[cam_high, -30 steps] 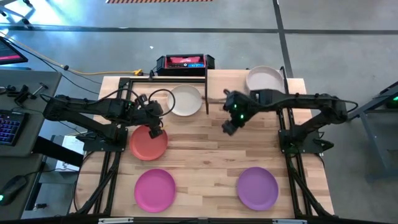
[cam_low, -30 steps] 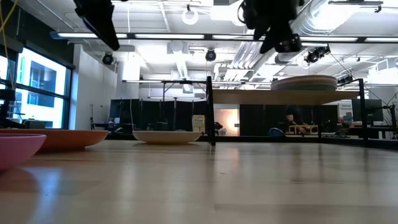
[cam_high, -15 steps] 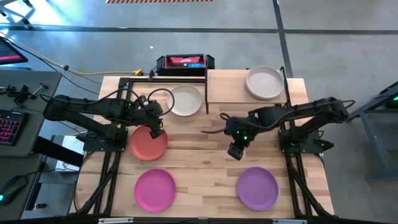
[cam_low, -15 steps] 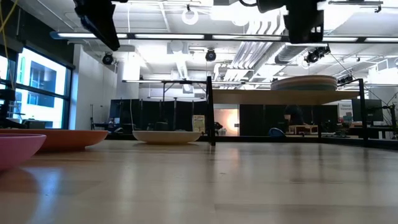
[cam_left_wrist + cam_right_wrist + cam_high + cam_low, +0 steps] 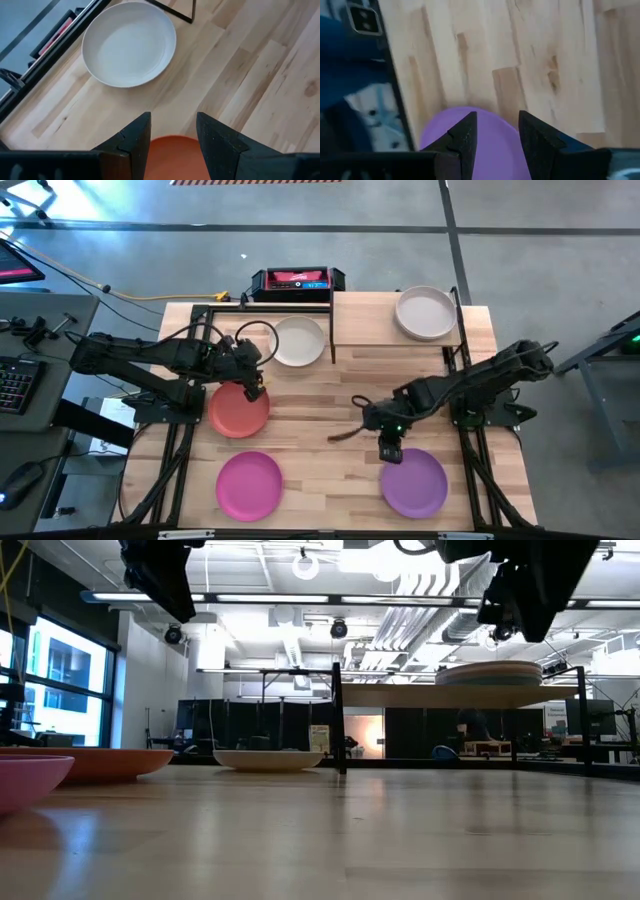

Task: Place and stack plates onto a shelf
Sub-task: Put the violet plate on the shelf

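Observation:
I should next lower my open right gripper until its fingers are on both sides of the plate's rim, then close it, because open wood point(image 5: 507, 90) borders the purple plate's rim point(image 5: 495, 117) below it.
A purple plate point(image 5: 414, 482), a magenta plate point(image 5: 249, 485), a coral red plate point(image 5: 239, 409) and a white plate point(image 5: 298, 341) lie flat on the tabletop. A stack of plates with a pale cream one on top point(image 5: 425, 312) rests on the shelf point(image 5: 365, 320); the low view shows it raised point(image 5: 488, 673). My right gripper point(image 5: 388, 450) hovers open over the purple plate's far-left rim point(image 5: 470, 125), touching nothing. My left gripper point(image 5: 252, 388) hangs open above the coral plate's far rim point(image 5: 172, 145), with the white plate point(image 5: 129, 44) beyond it.
A black and red device point(image 5: 297, 280) sits at the table's far edge. The shelf's black post point(image 5: 332, 330) stands between the white plate and the shelf. Bare wood point(image 5: 320, 420) lies between the four plates in the middle of the table.
My right gripper has swung from beside the shelf toward the table's near edge, and now stands over the purple plate's far-left rim. No plate has moved.

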